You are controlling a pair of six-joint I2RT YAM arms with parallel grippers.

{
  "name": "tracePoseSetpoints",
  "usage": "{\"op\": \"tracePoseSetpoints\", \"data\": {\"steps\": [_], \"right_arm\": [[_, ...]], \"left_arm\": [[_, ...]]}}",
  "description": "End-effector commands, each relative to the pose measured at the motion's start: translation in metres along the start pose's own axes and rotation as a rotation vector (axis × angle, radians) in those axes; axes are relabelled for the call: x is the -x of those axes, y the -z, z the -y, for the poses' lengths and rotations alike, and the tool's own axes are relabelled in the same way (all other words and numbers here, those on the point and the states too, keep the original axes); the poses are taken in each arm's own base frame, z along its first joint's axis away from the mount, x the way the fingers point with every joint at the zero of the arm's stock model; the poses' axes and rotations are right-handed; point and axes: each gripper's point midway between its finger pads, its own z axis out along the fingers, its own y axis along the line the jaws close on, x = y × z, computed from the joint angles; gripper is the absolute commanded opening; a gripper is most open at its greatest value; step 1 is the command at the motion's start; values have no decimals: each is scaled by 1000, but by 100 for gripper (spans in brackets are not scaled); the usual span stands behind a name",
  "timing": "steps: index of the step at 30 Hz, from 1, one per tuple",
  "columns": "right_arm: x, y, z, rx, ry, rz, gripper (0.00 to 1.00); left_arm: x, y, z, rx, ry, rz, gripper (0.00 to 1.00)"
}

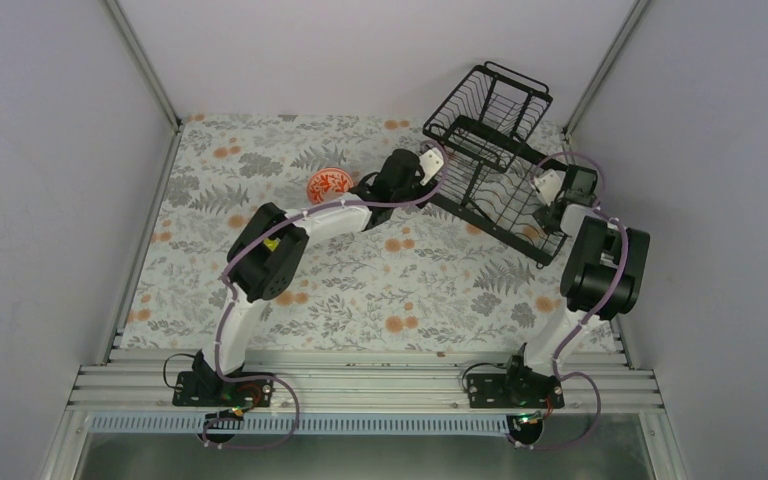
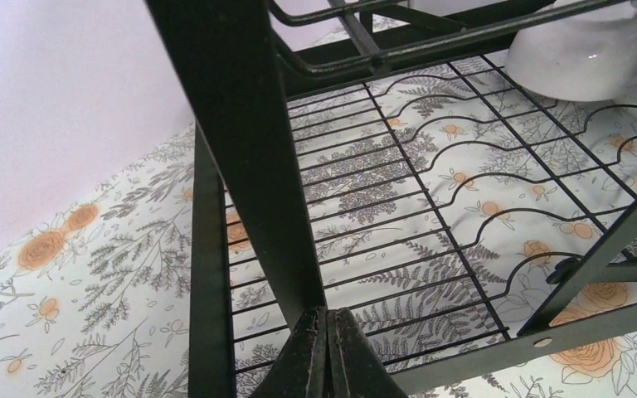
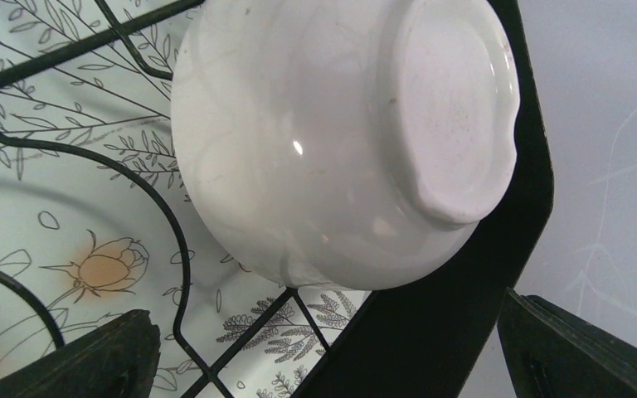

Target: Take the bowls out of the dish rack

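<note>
Next, I open my left gripper's fingers, grip the post and pull the rack away from the grey wall, because the fingers are closed against the rack's post now.
The black wire dish rack stands at the far right of the table. A plain white bowl lies tilted in the rack's lower tray, its foot toward me, leaning on a black frame bar. My right gripper is open just short of this bowl, one finger on each side of the frame bar, holding nothing. The left gripper is shut and empty, its tips against a black rack post at the rack's left edge. The white bowl shows far across the tray. A red-orange patterned bowl sits on the table left of the rack.
A flowered cloth covers the table. Grey walls close in on the left, back and right, and the rack's right end is close to the right wall. The raised upper tier overhangs the tray.
</note>
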Motion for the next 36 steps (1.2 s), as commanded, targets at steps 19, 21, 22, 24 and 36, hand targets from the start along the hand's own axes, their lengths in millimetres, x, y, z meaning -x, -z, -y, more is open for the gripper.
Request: {"op": "tracePoseSetpoints", "data": {"steps": [19,21,22,24,36], "right_arm": [[12,9,16,-6,-91,43,100],[13,11,17,-1,-102,50,100],[13,13,16,6,-105,52,100],[13,13,15,7,-106,51,100],[21,21,28,6,-134,47,100]], "left_arm": [[-8,0,-11,64,175,110,52],[-5,4,-10,65,173,151,52],[-3,6,-9,63,169,173,55],[4,11,-12,71,173,226,63],[8,7,-17,131,84,342,80]]}}
